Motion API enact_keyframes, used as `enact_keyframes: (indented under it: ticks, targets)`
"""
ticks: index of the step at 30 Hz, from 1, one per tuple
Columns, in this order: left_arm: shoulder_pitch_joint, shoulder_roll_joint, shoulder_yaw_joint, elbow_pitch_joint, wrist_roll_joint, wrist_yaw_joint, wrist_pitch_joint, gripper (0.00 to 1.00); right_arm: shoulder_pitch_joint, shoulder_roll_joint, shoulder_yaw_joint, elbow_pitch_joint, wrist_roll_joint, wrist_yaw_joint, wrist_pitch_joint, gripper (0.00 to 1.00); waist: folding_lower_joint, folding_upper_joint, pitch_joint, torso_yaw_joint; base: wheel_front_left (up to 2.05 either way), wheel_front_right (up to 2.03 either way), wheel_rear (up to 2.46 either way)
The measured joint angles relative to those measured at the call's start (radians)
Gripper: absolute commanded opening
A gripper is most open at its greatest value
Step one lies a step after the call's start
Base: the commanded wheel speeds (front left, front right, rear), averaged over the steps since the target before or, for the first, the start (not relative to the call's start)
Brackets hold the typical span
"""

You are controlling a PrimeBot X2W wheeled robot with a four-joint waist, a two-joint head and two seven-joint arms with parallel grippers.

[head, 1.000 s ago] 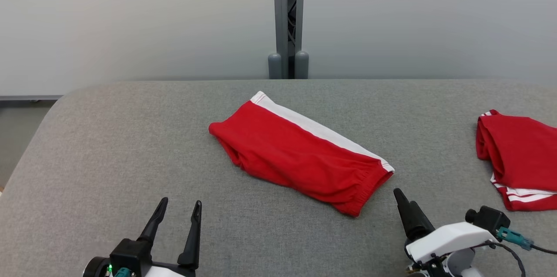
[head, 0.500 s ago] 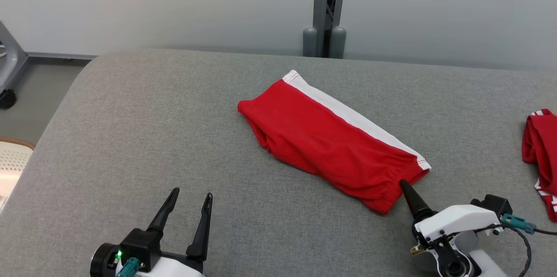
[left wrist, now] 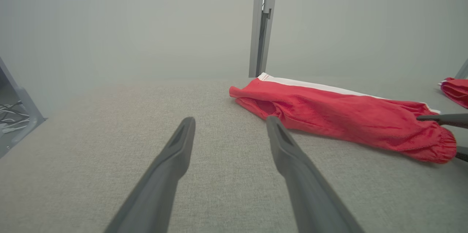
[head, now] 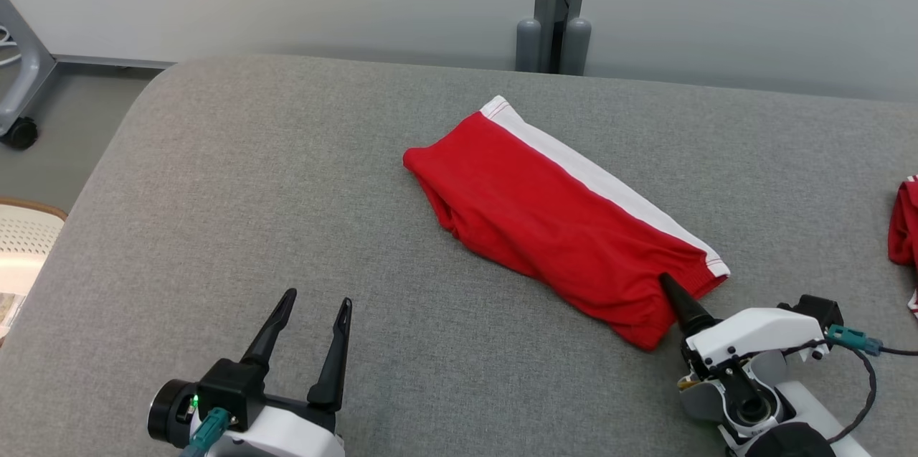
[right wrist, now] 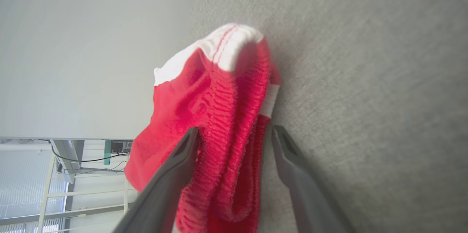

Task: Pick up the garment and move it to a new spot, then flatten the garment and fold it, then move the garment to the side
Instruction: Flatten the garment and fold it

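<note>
My fingers are around the waistband, and the layers lie stacked [right wrist: 232,145] between them. The layers should fold together and the leg end should shift and turn on the table when I carry the waistband over.
The garment [head: 545,220] is a pair of red shorts with a white side stripe, folded flat and lying slantwise on the grey table [head: 215,191]. My right gripper [head: 667,285] is at its gathered waistband end. In the right wrist view the right gripper [right wrist: 236,130] stands open with the red waistband [right wrist: 226,116] between its two fingers, one above the cloth and one by the table. My left gripper [head: 318,298] is open over bare table at the lower left, well apart from the garment [left wrist: 340,116]; the left gripper [left wrist: 230,120] holds nothing.
A second red garment [head: 905,224] lies at the table's right edge. A grey post [head: 556,5] stands behind the table's far edge. Off the table's left edge are a white basket [head: 21,249] and a wheeled grey frame [head: 18,84].
The head camera has turned, shifting the whole picture. My right gripper has moved forward from just short of the garment until its open fingers straddle the waistband end. The left gripper has stayed put.
</note>
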Motion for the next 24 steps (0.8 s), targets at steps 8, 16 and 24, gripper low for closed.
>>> enact_keyframes:
  ticks: [8,16,24]
  targets:
    - [-0.022,0.000,0.011,-0.005,0.018,-0.003,0.000,1.00,-0.054,-0.004,0.032,0.043,0.009,0.000,0.011,1.00,0.0000,0.0000,0.024,0.019,0.00,0.00,0.00]
    - [-0.026,0.000,0.012,-0.004,0.026,-0.006,0.000,1.00,-0.069,-0.003,0.062,0.047,0.034,-0.001,0.010,0.53,0.0000,0.0000,0.020,0.029,0.00,0.00,0.00]
    - [-0.025,0.000,0.006,-0.001,0.024,-0.005,0.000,1.00,-0.056,-0.006,0.107,0.028,0.032,0.000,0.013,0.00,0.0000,0.0000,0.000,0.023,0.00,0.00,0.00]
